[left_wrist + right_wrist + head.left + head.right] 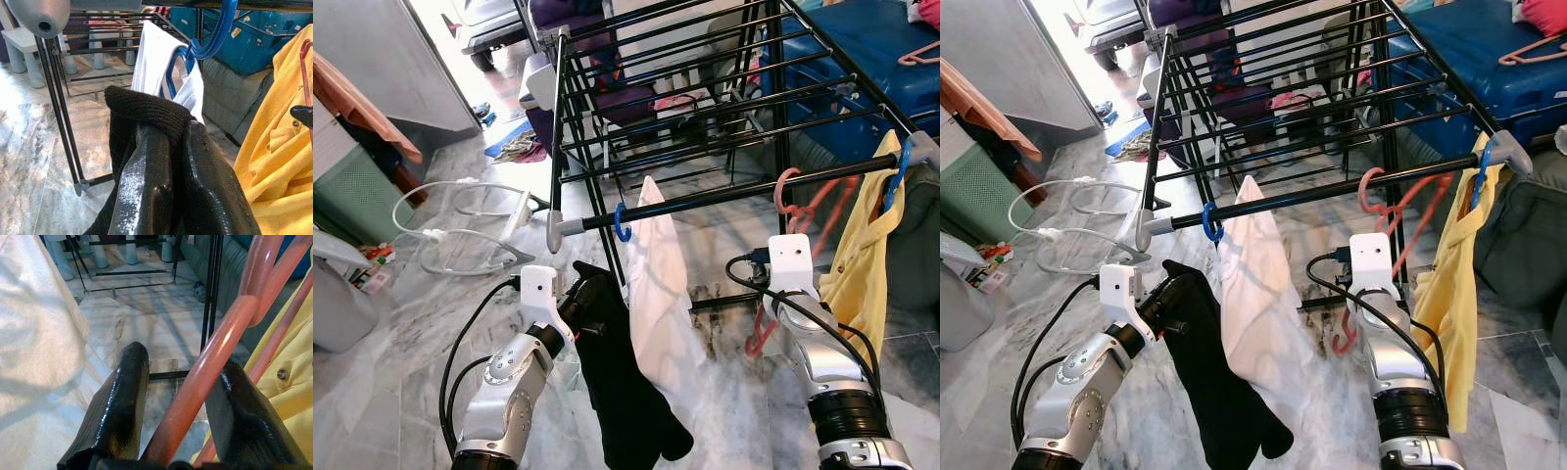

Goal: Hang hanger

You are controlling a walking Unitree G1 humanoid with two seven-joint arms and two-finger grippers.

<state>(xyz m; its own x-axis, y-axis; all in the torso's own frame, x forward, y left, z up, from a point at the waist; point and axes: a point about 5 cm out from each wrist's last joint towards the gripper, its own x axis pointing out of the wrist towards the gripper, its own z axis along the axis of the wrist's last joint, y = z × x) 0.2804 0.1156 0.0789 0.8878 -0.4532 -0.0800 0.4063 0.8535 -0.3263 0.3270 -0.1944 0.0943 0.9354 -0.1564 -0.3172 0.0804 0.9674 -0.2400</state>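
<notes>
The pink hanger point(782, 190) will come away from the bar by itself when the robot carries it off, since the yellow shirt hangs from its own blue hanger point(898, 176).
A pink hanger point(786, 190) is hooked over the front bar point(724, 194) of a black drying rack, and its lower part hangs down behind my right wrist. My right gripper point(182, 361) is just below that bar. Its fingers stand open on either side of the pink hanger point(215, 347), which rests against one finger point(239, 406). My left gripper point(178, 132) is lower left of the bar, shut on a black garment point(626, 392) draped over its fingertips and hanging down. Beside it a white shirt point(656, 294) hangs on a blue hanger point(622, 223).
A yellow shirt point(862, 264) hangs on a blue hanger at the bar's right end. More rack bars point(705, 88) stretch behind. A white tubular frame stands on the marble floor to the left, near a green basket point(352, 196). A blue suitcase point(862, 59) stands behind the rack.
</notes>
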